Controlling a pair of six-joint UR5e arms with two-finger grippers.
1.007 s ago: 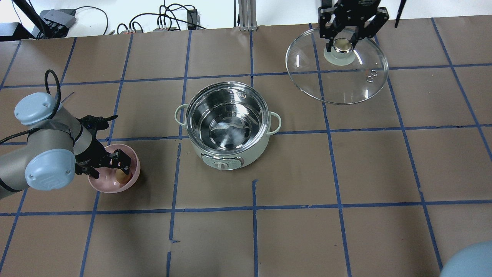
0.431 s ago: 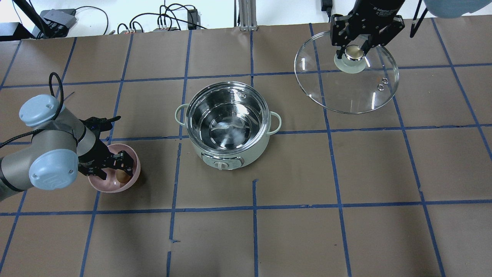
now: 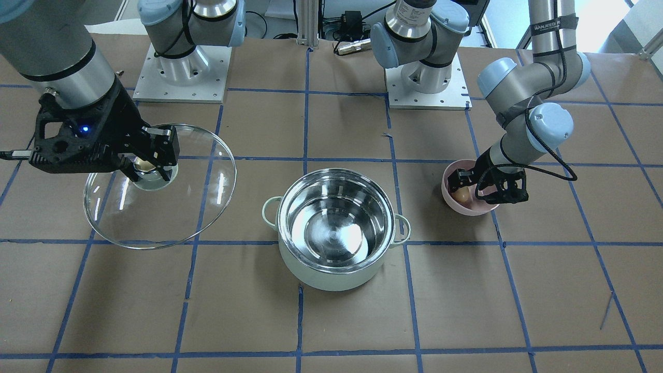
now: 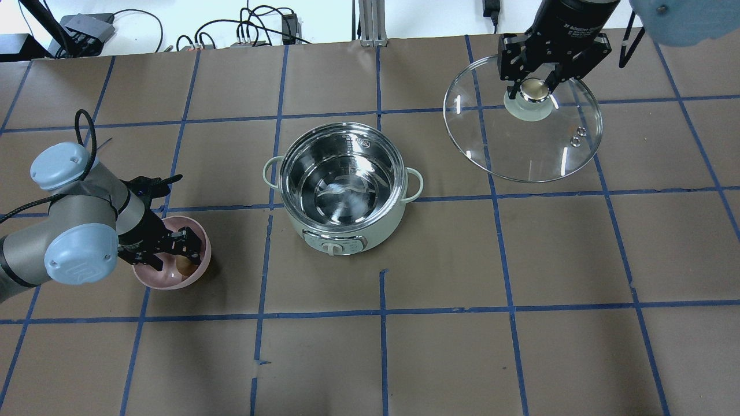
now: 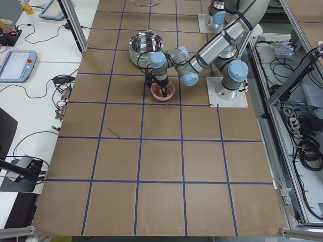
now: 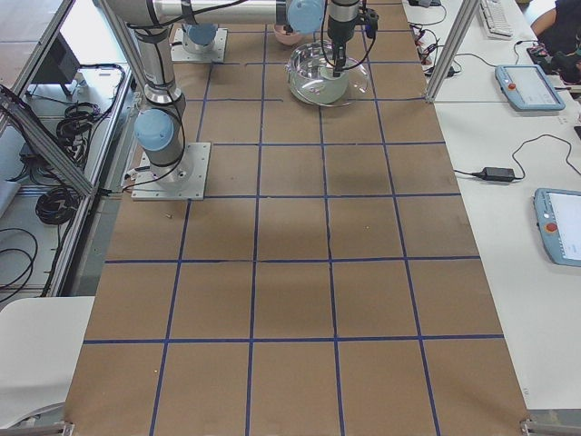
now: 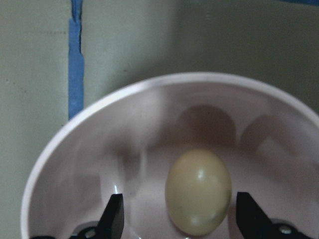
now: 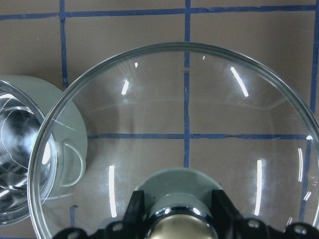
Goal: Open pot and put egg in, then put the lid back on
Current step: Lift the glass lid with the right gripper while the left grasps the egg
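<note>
The light-brown egg [image 3: 461, 196] is round and the pot's steel bottom [image 3: 337, 232] is smooth. The egg should roll a bit when I let go of it there.
The mint-green pot [image 4: 335, 240] stands open mid-table, its steel inside empty; it also shows in the front view [image 3: 331, 274]. The light-brown egg [image 4: 184, 264] [image 3: 461, 195] [image 7: 198, 191] lies in a pink bowl [image 4: 167, 283]. My left gripper [image 4: 176, 257] [image 7: 182, 219] is open and low inside the bowl, one finger on each side of the egg. My right gripper [image 4: 535, 86] [image 3: 147, 163] is shut on the knob of the glass lid [image 4: 520, 144] [image 3: 155, 212] [image 8: 184, 114]. It holds the lid tilted above the table, to the right of the pot.
The pink bowl [image 3: 471, 208] sits left of the pot in the overhead view. The table is brown paper with a grid of blue tape. Both arm bases [image 3: 181, 67] are at the robot side. Cables lie beyond the far edge [image 4: 248, 34].
My right gripper has carried the lid a little to the right and nearer in the overhead view. My left gripper has shifted slightly within the bowl, around the egg.
</note>
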